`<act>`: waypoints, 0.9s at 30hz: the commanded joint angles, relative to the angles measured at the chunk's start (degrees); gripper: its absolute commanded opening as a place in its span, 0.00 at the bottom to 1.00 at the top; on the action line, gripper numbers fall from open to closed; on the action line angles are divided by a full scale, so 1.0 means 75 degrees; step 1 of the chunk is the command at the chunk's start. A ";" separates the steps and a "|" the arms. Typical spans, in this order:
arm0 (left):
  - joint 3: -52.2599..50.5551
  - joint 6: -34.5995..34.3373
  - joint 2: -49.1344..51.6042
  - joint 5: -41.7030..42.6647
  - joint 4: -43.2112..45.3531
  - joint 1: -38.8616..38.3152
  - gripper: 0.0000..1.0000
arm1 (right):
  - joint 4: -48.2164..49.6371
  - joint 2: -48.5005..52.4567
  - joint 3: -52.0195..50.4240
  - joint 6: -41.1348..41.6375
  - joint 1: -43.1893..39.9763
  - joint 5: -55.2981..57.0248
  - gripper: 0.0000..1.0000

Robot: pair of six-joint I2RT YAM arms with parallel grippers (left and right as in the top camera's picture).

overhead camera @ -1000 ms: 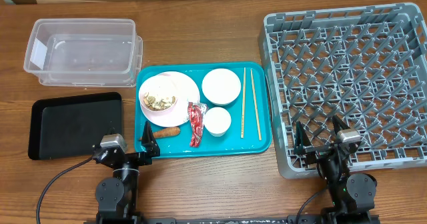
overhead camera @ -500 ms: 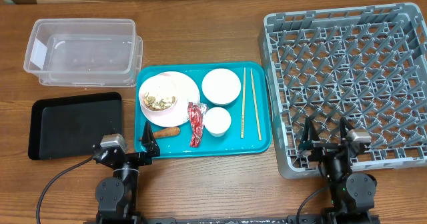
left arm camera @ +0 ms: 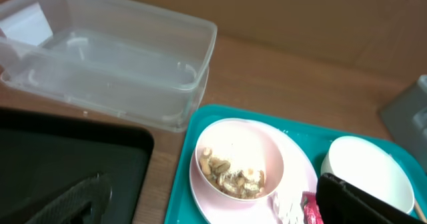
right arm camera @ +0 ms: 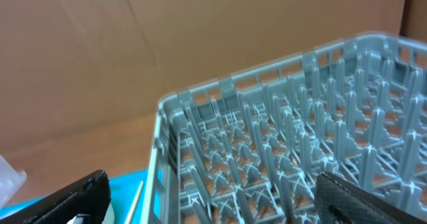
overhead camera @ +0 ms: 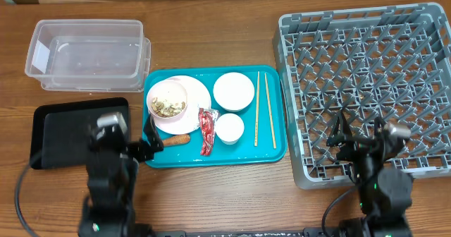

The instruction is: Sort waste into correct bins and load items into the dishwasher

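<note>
The small cup [overhead camera: 230, 128] is on the teal tray, away from my empty right gripper over the grey dish rack [overhead camera: 324, 89]. Next, my left gripper needs to pick it up and pass it across to my right gripper.
On the teal tray [overhead camera: 211, 158] a pink plate [overhead camera: 196, 94] holds a bowl of beige food scraps [overhead camera: 167, 101]. A carrot [overhead camera: 177, 140], a red wrapper [overhead camera: 206, 129], a white bowl [overhead camera: 234, 91], a small cup [overhead camera: 229, 128] and chopsticks [overhead camera: 257, 110] also lie on it. My left gripper [overhead camera: 130, 140] is open and empty, over the gap between the black tray [overhead camera: 70, 135] and the teal tray. In the left wrist view, my left gripper [left arm camera: 213, 214] faces the scrap bowl [left arm camera: 237, 167]. My right gripper [overhead camera: 363, 135] is open and empty over the front edge of the grey dish rack [overhead camera: 366, 68]. I cannot make out the white paper bit.
The clear tub [overhead camera: 88, 53] stands at the back left, behind the black tray. It also shows in the left wrist view [left arm camera: 107, 57]. The right wrist view shows the rack [right arm camera: 280, 131], a chopstick [right arm camera: 137, 197] and a cardboard wall behind.
The left arm has risen and moved forward and left, over the black tray's right end. The right arm has risen and moved forward over the rack's front edge. Both grippers stay open.
</note>
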 commanded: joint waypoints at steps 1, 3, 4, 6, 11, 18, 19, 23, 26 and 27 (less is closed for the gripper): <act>0.1667 0.0163 0.1594 0.0210 -0.0933 0.0044 1.00 | -0.0589 0.1224 0.1265 0.0055 0.0029 0.0143 1.00; 0.3150 0.0478 0.2981 0.0551 -0.2369 0.0038 1.00 | -0.1603 0.2355 0.2416 0.0055 0.0029 0.0117 1.00; 0.3625 0.0469 0.3401 0.0662 -0.2862 0.0032 1.00 | -0.1967 0.2731 0.2818 0.0055 0.0029 0.0117 1.00; 0.4532 0.0466 0.4144 0.0997 -0.3850 0.0032 1.00 | -0.2911 0.3570 0.3771 0.0055 0.0029 0.0114 1.00; 0.6167 0.0463 0.5490 0.1460 -0.6105 0.0032 1.00 | -0.5147 0.5423 0.5808 0.0047 0.0003 0.0297 1.00; 0.6394 0.0431 0.5826 0.2949 -0.6717 0.0032 1.00 | -0.6129 0.6592 0.6441 0.0029 -0.0087 0.0245 1.00; 0.6394 0.0402 0.5826 0.3130 -0.6633 0.0032 1.00 | -0.6196 0.6610 0.6441 0.0058 -0.0137 0.0131 1.00; 0.6394 0.0117 0.5829 0.3608 -0.6094 -0.0041 1.00 | -0.6315 0.6592 0.6441 0.0117 -0.0775 -0.0440 1.00; 0.6385 -0.0032 0.5863 0.3235 -0.5788 -0.0437 1.00 | -0.6435 0.6595 0.6441 0.0108 -0.1492 -0.0589 1.00; 0.6385 -0.0146 0.5904 0.3037 -0.5706 -0.0653 1.00 | -0.6528 0.6595 0.6441 0.0108 -0.1749 -0.0586 1.00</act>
